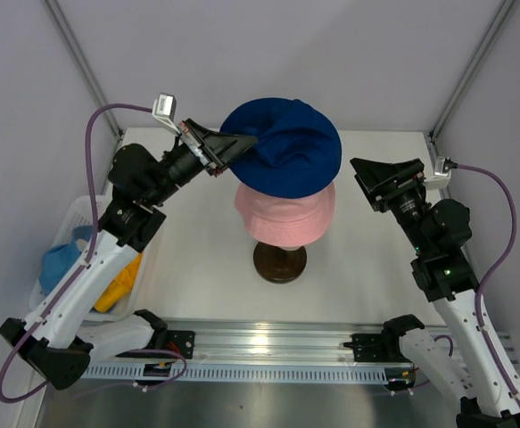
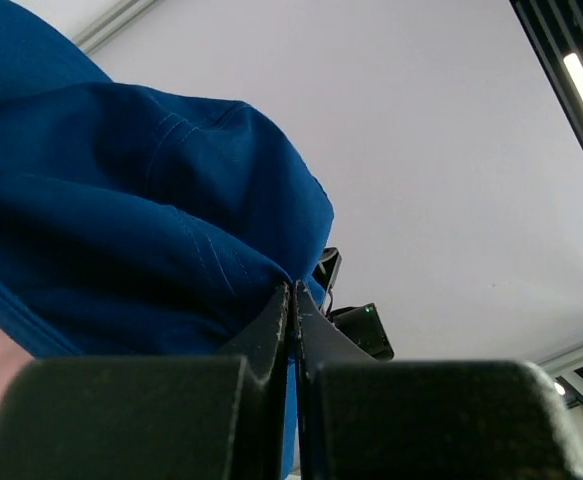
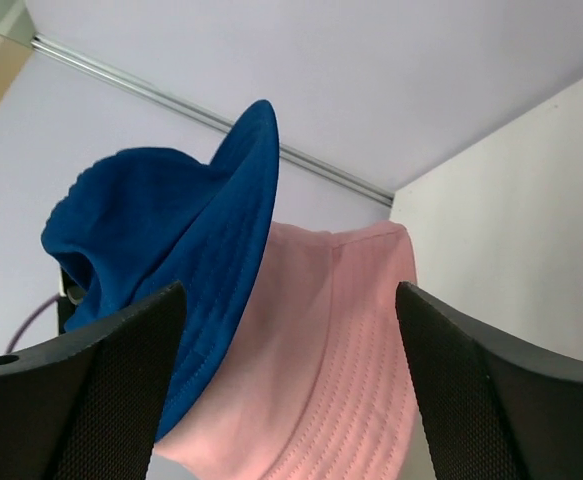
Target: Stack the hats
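Note:
The robot's left gripper is pinching the navy blue hat's folded top, so the right gripper should take hold of the navy blue hat's opposite rim before the left gripper moves to the edge of the hat's rim.
A pink hat sits on the mannequin stand with the dark round base. Lying tilted over its top is a navy blue hat. My left gripper is shut on that hat's crown, and the blue cloth shows in the left wrist view down to the pinched fingers. My right gripper stands open to the right of the hats, touching nothing. In its wrist view the navy hat and pink hat show between the wide jaws. A light blue hat and a yellow-orange hat lie in the basket.
A white basket stands at the table's left edge beside the left arm. A metal rail runs along the near edge. Grey walls close in the back and sides.

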`<control>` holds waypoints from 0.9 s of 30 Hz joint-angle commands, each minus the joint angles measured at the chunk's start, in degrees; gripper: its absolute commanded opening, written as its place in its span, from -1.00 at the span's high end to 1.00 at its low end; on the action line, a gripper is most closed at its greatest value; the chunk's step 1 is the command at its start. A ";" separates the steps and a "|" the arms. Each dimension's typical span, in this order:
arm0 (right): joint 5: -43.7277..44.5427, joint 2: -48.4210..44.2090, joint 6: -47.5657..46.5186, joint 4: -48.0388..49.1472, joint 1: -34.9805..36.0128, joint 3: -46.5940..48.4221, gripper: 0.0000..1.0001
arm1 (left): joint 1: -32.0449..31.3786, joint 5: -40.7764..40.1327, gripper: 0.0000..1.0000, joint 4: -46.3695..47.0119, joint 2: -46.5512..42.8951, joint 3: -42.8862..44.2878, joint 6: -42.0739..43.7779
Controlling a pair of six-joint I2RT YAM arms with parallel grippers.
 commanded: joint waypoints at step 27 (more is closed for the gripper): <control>3.75 6.23 5.40 21.68 6.69 2.74 -0.54 | -1.10 -1.07 0.99 3.64 -1.33 -3.93 -2.92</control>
